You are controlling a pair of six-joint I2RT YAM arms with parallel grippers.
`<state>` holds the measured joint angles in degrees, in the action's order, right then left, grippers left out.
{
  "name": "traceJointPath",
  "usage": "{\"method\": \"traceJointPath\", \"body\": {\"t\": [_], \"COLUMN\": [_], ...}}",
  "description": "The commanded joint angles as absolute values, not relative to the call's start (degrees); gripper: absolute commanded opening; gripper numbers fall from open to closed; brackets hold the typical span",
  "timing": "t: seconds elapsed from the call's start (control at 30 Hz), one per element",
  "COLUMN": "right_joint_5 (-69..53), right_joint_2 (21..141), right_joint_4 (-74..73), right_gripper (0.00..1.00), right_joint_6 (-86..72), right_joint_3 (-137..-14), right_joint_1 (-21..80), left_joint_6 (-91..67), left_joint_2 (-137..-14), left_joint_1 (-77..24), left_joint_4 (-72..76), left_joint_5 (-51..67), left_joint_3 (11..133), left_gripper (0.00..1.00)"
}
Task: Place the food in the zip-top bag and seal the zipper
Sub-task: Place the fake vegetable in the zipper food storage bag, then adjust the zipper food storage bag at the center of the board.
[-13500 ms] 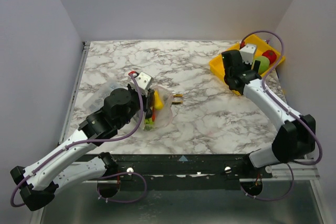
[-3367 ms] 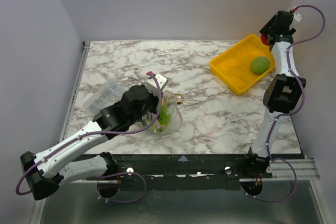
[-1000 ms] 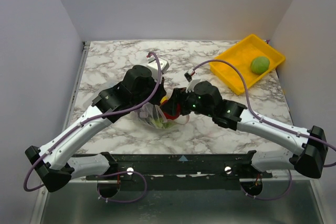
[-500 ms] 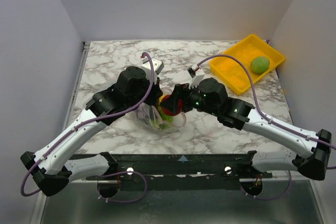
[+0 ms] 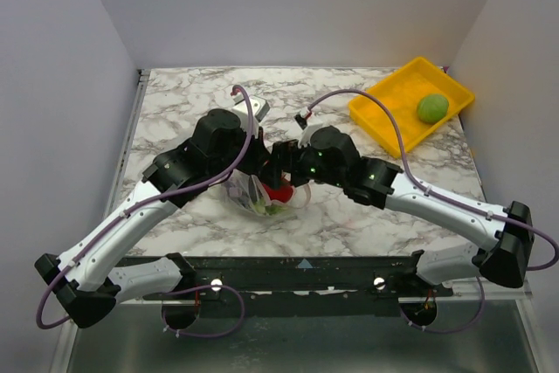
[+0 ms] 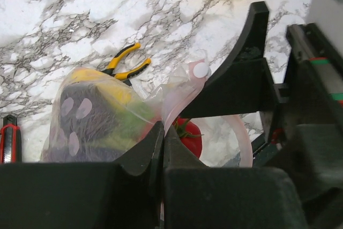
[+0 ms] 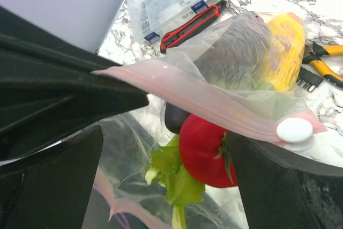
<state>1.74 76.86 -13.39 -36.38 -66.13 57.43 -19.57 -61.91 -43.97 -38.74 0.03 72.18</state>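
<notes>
The red fruit and the leafy stalk are at the bag's opening, so the robot's right gripper should pinch the zipper edge next to the white slider and lift the bag.
The zip-top bag lies mid-table, its mouth held up and open. My left gripper is shut on the pink zipper edge; its own view shows the pinch. Dark eggplant and yellow lemon show through the bag's clear wall. My right gripper is open at the bag's mouth. The red round fruit rests against its right finger, beside the green leafy stalk, on the bag's lower sheet. The red fruit also shows in the left wrist view.
A yellow tray at the back right holds a green round fruit. Yellow-handled pliers lie just behind the bag. A red-and-black tool and a rigid clear box lie to the bag's left.
My right gripper has moved left into the bag's mouth with the red fruit, and its fingers now stand apart. My left gripper still holds the zipper edge up.
</notes>
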Motion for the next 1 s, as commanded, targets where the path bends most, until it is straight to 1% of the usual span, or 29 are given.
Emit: {"method": "traceJointPath", "body": {"t": [0.0,0.17,0.27,0.4,0.5,0.53,0.57,0.6,0.63,0.67,0.8,0.97], "right_joint_5": [3.86,11.76,14.73,12.88,11.32,8.11,9.95,11.17,10.62,9.35,5.74,-5.10], "right_joint_2": [71.39,65.93,61.64,58.88,58.18,57.40,57.74,58.22,58.86,59.24,55.73,50.44], "right_joint_4": [-16.58,-22.86,-21.96,-16.97,-13.33,-6.73,-4.84,-3.51,-2.70,-1.60,11.22,28.14], "right_gripper": [0.99,0.95,0.93,0.79,0.76,0.76,0.76,0.80,0.83,0.84,0.85,0.85], "right_joint_6": [-35.79,-32.88,-30.32,-25.87,-21.84,-13.38,-10.64,-8.59,-6.01,-3.68,2.16,12.36], "right_joint_3": [-67.94,-67.08,-63.83,-58.83,-56.31,-52.24,-50.64,-49.91,-49.26,-48.44,-39.62,-27.40], "right_joint_1": [57.53,57.53,57.49,57.56,57.54,57.48,57.40,57.32,57.01,56.93,56.17,55.26], "left_joint_6": [-21.09,-20.75,-20.42,-19.25,-17.22,-14.13,-12.98,-12.11,-11.09,-10.13,-7.48,-5.51], "left_joint_2": [-59.79,-59.33,-59.16,-58.58,-58.23,-57.54,-57.36,-57.23,-57.13,-56.97,-56.36,-56.07], "left_joint_1": [-42.99,-42.45,-42.36,-42.30,-42.32,-42.28,-42.21,-42.19,-42.19,-42.11,-41.46,-40.88], "left_joint_4": [-36.86,-39.08,-40.14,-40.59,-40.86,-41.41,-41.75,-42.14,-42.71,-43.24,-44.68,-45.80], "left_joint_5": [1.60,1.99,2.62,2.50,3.98,5.64,5.88,5.98,5.95,5.95,6.45,8.32], "left_joint_3": [72.33,72.69,72.98,72.73,72.86,72.91,73.10,73.35,73.66,73.98,74.91,75.61], "left_gripper": [0.00,0.00,0.00,0.00,0.00,0.00,0.00,0.00,0.00,0.00,0.00,0.00]}}
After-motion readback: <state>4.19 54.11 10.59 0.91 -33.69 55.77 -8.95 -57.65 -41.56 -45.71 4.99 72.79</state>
